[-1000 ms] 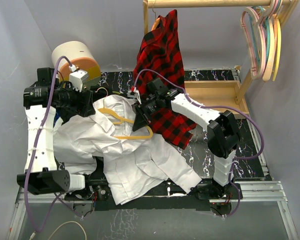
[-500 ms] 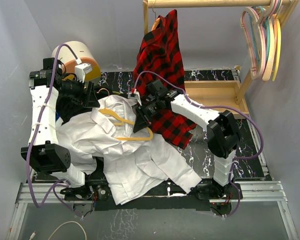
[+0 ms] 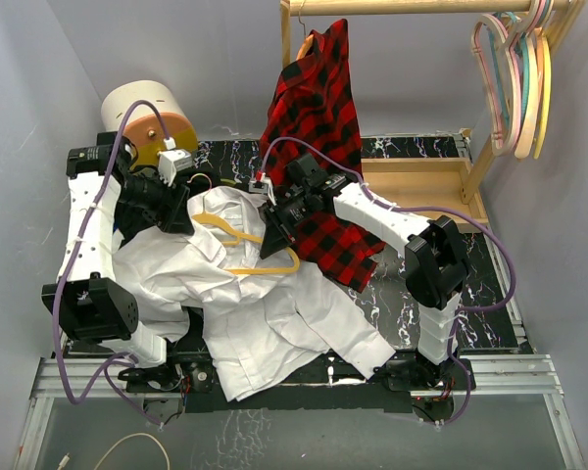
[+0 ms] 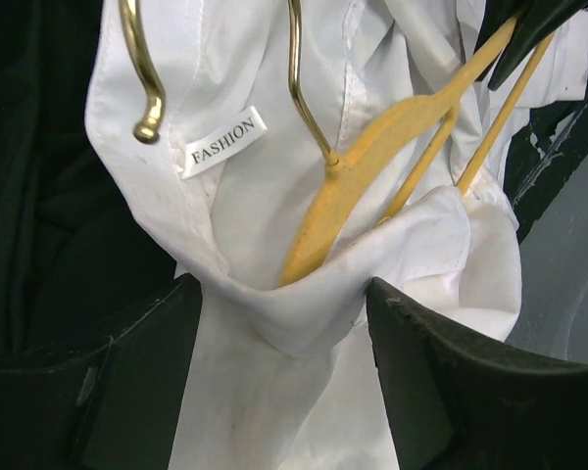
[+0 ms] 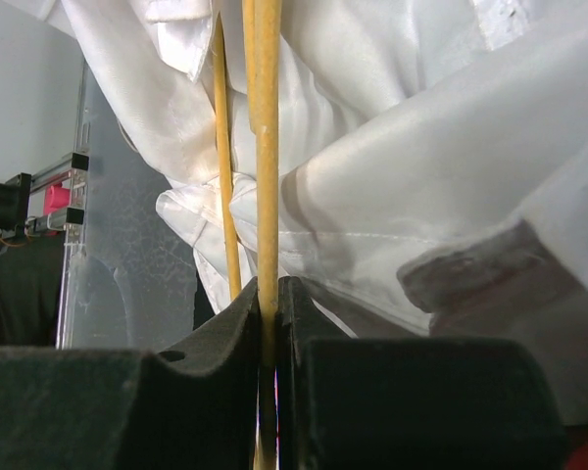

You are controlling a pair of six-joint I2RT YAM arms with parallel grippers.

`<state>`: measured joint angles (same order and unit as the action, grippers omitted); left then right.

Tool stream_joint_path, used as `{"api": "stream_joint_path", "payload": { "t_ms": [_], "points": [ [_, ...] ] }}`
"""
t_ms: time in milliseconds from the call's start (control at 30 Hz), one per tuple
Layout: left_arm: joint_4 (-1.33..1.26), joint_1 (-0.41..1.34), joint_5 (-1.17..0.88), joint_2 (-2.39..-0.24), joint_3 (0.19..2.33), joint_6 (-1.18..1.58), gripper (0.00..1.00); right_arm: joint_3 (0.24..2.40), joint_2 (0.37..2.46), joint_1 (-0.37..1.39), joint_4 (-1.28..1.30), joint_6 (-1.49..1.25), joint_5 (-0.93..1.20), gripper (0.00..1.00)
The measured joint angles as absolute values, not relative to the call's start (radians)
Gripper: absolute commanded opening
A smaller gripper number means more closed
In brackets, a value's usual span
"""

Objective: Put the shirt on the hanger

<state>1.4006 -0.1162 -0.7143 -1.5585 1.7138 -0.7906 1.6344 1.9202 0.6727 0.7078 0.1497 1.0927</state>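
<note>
The hanger's shoulder (image 4: 311,245) is loose under the shirt's collar fold. Next, my left gripper pinches the collar fold and hanger (image 4: 296,305) together before the hanger's other shoulder goes in.
The white shirt (image 3: 265,304) lies crumpled across the table, collar towards the back. The pale yellow hanger (image 3: 245,245) lies on its upper part, with one shoulder tucked under the collar fold (image 4: 314,313). Its metal hook (image 4: 299,88) points away over the "FASHION" label. My left gripper (image 3: 181,217) is open, its jaws standing either side of the collar fold (image 4: 282,291) without clamping it. My right gripper (image 3: 272,238) is shut on a thin bar of the hanger (image 5: 267,196), which runs up between the pads (image 5: 269,294).
A red-and-black plaid shirt (image 3: 314,108) hangs from the wooden rack (image 3: 412,176) at the back. Pastel hangers (image 3: 519,78) hang at the top right. A cream and orange round cabinet (image 3: 147,113) stands at the back left. A black garment (image 3: 137,211) lies under my left arm.
My left arm has swung its elbow in and come down, bringing the gripper round at the collar. The right arm and the hanger have stayed put.
</note>
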Motion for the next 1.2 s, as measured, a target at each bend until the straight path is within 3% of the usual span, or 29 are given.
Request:
{"api": "stream_joint_path", "payload": {
  "t_ms": [100, 400, 467, 600, 667, 733, 833, 1000, 1200],
  "points": [
    [1.4, -0.116, -0.715, -1.552, 1.673, -0.813, 0.7, 1.634, 1.921, 0.673, 0.708, 0.15, 1.091, 0.08],
    [1.404, -0.117, -0.788, -1.5, 1.618, -0.852, 0.0, 1.669, 1.934, 0.673, 0.731, 0.14, 1.087, 0.08],
    [1.409, -0.119, -0.806, -1.489, 1.618, -0.855, 0.06, 1.686, 1.942, 0.672, 0.743, 0.135, 1.074, 0.08],
    [1.413, -0.112, -0.817, -1.465, 1.618, -0.853, 0.45, 1.704, 1.961, 0.665, 0.757, 0.132, 1.08, 0.08],
    [1.403, -0.106, -0.818, -1.463, 1.617, -0.848, 0.55, 1.713, 1.963, 0.671, 0.752, 0.123, 1.087, 0.08],
    [1.394, -0.097, -0.819, -1.463, 1.611, -0.839, 0.57, 1.72, 1.963, 0.675, 0.741, 0.108, 1.087, 0.08],
    [1.389, -0.09, -0.82, -1.462, 1.61, -0.827, 0.45, 1.721, 1.963, 0.68, 0.725, 0.079, 1.075, 0.08],
    [1.361, -0.079, -0.817, -1.443, 1.61, -0.812, 0.01, 1.721, 1.963, 0.68, 0.698, 0.031, 1.06, 0.08],
    [1.372, -0.062, -0.835, -1.393, 1.609, -0.811, 0.0, 1.712, 1.957, 0.679, 0.656, 0.017, 1.019, 0.08]
  ]
}}
